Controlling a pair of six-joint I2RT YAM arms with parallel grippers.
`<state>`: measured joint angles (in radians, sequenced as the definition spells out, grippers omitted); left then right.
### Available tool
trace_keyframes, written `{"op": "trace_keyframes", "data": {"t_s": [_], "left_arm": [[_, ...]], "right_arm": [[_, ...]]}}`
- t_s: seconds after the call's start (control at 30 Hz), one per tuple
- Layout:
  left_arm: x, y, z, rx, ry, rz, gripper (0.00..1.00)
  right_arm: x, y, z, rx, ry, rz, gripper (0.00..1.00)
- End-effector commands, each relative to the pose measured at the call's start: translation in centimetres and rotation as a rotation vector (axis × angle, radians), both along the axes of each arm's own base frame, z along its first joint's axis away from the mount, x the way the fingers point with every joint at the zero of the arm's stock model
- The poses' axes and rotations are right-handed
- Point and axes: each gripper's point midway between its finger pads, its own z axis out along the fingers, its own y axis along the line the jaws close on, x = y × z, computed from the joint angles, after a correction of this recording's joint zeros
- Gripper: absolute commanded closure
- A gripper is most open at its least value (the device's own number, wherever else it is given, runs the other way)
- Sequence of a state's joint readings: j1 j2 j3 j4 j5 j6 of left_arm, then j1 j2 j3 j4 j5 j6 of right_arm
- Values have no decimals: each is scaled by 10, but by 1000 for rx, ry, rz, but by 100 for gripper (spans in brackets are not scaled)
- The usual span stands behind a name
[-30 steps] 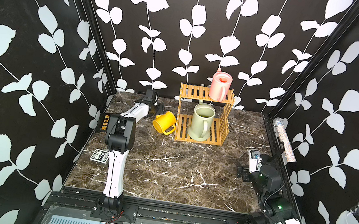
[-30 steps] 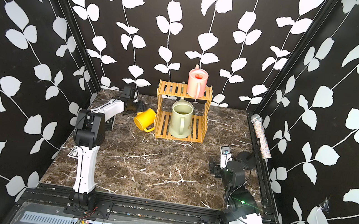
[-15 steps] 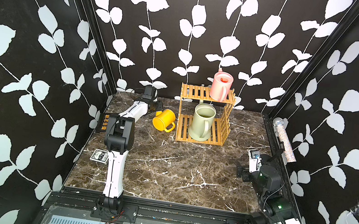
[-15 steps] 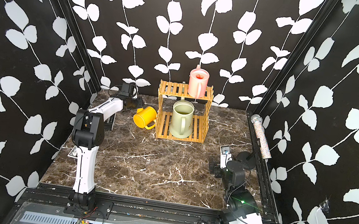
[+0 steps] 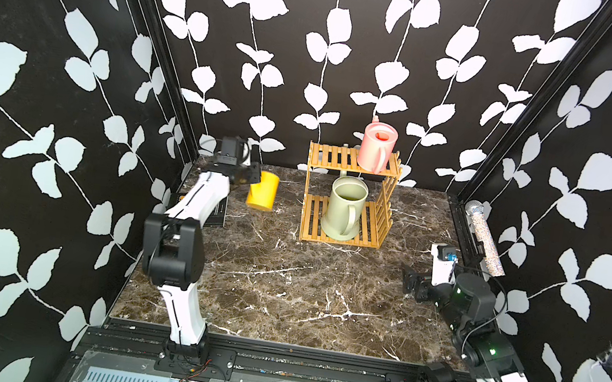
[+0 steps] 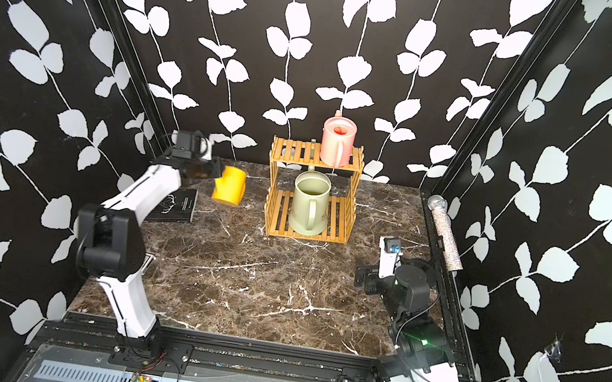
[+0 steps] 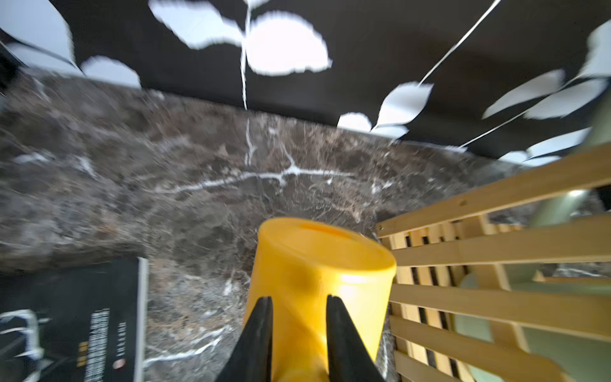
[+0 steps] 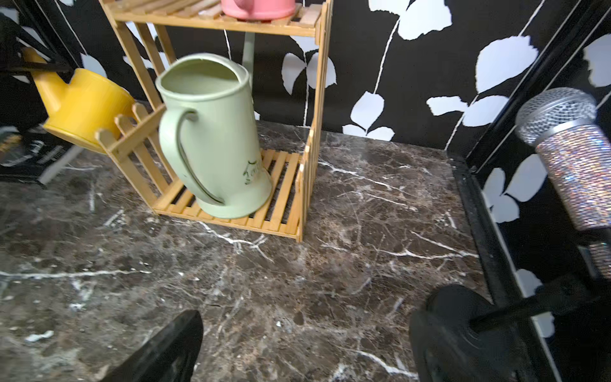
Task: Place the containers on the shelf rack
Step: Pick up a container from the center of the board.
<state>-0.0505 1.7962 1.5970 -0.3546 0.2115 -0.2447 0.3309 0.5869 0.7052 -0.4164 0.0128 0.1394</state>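
Note:
The yellow can's spout [image 8: 49, 90] has my left gripper on it, so my right gripper should grab the can's handle and put the can on the top level's empty half [image 5: 332, 157].
My left gripper [image 7: 299, 299] is shut on the spout of the small yellow can [image 7: 317, 271], which hangs tilted above the table just left of the shelf rack [image 5: 331, 157]. In both top views the gripper [image 5: 247, 177] [image 6: 213, 173] and yellow can [image 5: 263, 196] [image 6: 229, 189] sit near the back left corner. The pale green can [image 5: 344, 213] [image 8: 211, 132] stands on the rack's lower tier. On the top tier, at its right end, stands the pink can [image 5: 377, 147] [image 8: 258, 8]. My right gripper [image 8: 310, 317] [image 5: 411, 282] is open and empty, high above the table at the right side.
A black book [image 5: 218, 210] [image 7: 66, 314] lies on the marble table under my left arm. A glittery microphone [image 5: 484, 241] [image 8: 575, 165] leans along the right wall. The top tier's left half [image 6: 293, 151] holds nothing.
My left gripper closed on the yellow can's spout and lifted the can off the table, a little left and up. The right arm rose a little.

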Motion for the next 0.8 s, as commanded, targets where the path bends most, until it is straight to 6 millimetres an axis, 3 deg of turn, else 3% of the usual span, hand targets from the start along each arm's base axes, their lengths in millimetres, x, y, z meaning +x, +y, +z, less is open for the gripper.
{"op": "trace_keyframes", "data": {"t_s": [0.0, 0.13, 0.23, 0.33, 0.53, 0.77], "left_arm": [[-20, -11, 57, -78, -123, -121, 100], [-40, -38, 107, -189, -213, -283, 100], [-57, -67, 146, -344, -284, -449, 100], [-66, -84, 176, -468, -340, -550, 100], [-93, -119, 212, -577, -400, -736, 100], [-120, -151, 228, -616, -413, -878, 100]], "right_arm": [[4, 24, 16, 207, 66, 46, 1], [13, 50, 30, 338, 144, 84, 1], [18, 79, 42, 392, 164, 151, 1], [20, 107, 57, 424, 158, 222, 1], [20, 164, 83, 472, 158, 375, 4], [14, 215, 104, 518, 160, 547, 10]]}}
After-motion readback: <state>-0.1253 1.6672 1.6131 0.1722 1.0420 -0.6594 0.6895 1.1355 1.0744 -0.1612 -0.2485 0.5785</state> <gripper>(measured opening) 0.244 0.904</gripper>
